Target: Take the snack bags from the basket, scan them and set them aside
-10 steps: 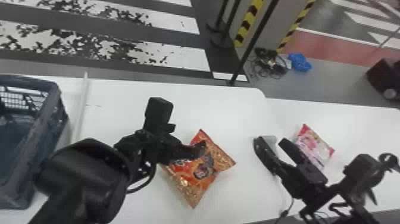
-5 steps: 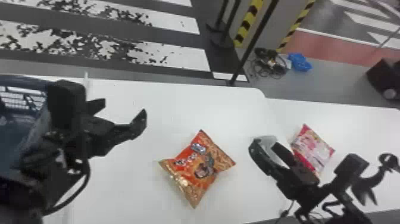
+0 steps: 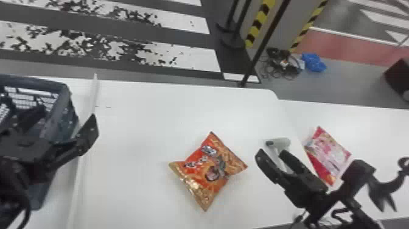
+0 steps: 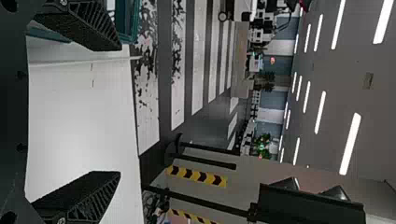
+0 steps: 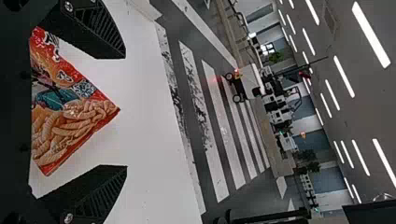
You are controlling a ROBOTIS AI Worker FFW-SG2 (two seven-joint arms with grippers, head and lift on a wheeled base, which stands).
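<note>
The orange snack bag's front artwork is facing up, so the robot should expect a barcode on the bag's pale hidden bottom side when it flips the bag over.
In the head view my left gripper is at the basket's near right side, spread and holding nothing. The left wrist view has the same gripper open above white table. An orange snack bag lies flat at mid-table. My right gripper stands open just right of that bag, in front of the grey scanner. Between and behind the fingers of my right gripper, the right wrist view has part of the orange bag. A pink snack bag lies beyond the right gripper.
A thin pale raised strip runs along the table beside the basket. The white table meets a second white surface on the right. A black pole stands behind the table edge.
My left gripper has gone from over the orange bag leftward to the basket, while that bag has stayed put. My right gripper has shifted slightly left.
</note>
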